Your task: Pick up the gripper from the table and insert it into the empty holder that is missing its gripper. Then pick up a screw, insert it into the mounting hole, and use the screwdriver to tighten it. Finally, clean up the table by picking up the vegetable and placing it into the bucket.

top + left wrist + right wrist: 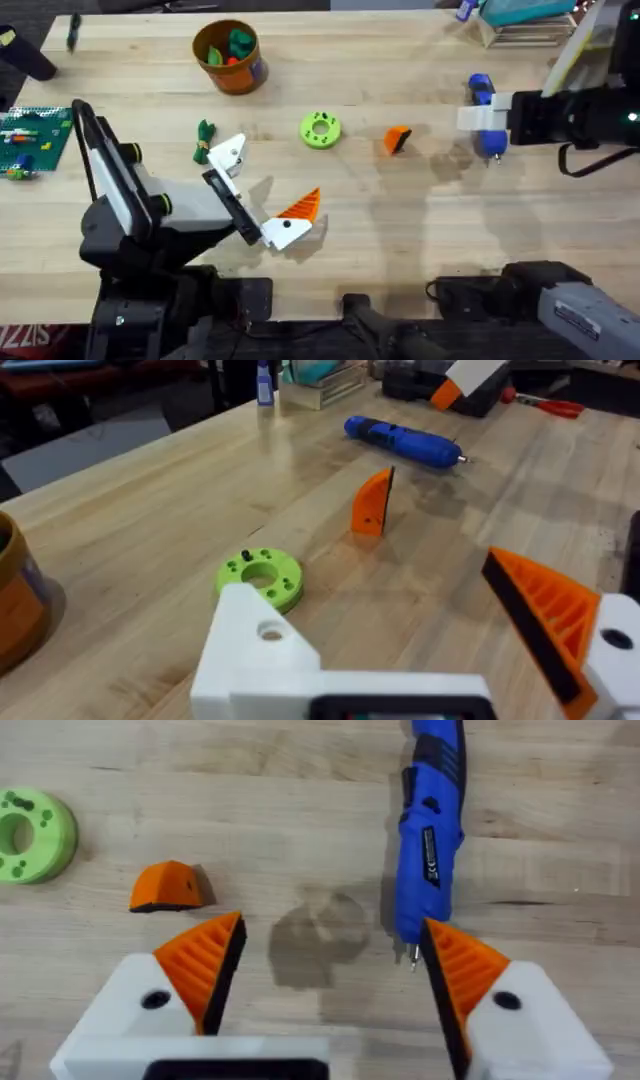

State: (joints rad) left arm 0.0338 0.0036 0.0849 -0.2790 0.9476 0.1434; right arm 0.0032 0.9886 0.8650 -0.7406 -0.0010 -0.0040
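I expect the loose orange gripper [397, 138] to stay in place unscrewed when I push it in, because the white holder [227, 154] matches the one hugging the orange wedge.
The loose orange gripper [397, 140] [372, 505] [165, 887] stands on the table right of centre. My left gripper [262, 190] [400, 630] is open. One of its fingers is the bare white holder [232, 155] [255, 650] with a mounting hole; the other carries an orange wedge [303, 207]. A green disc [320, 130] [260, 575] holds a small black screw [245, 555]. My right gripper [478, 120] [330, 970] hangs open just above the blue screwdriver [481, 88] [400, 442] [430, 830], near its tip. The vegetable [204, 140] lies beside the holder. The orange bucket [230, 57] stands at the back.
A green brick plate [30, 135] lies at the left edge. A box and a small blue bottle [465, 10] stand at the back right. A red-handled tool [545, 403] lies behind the screwdriver.
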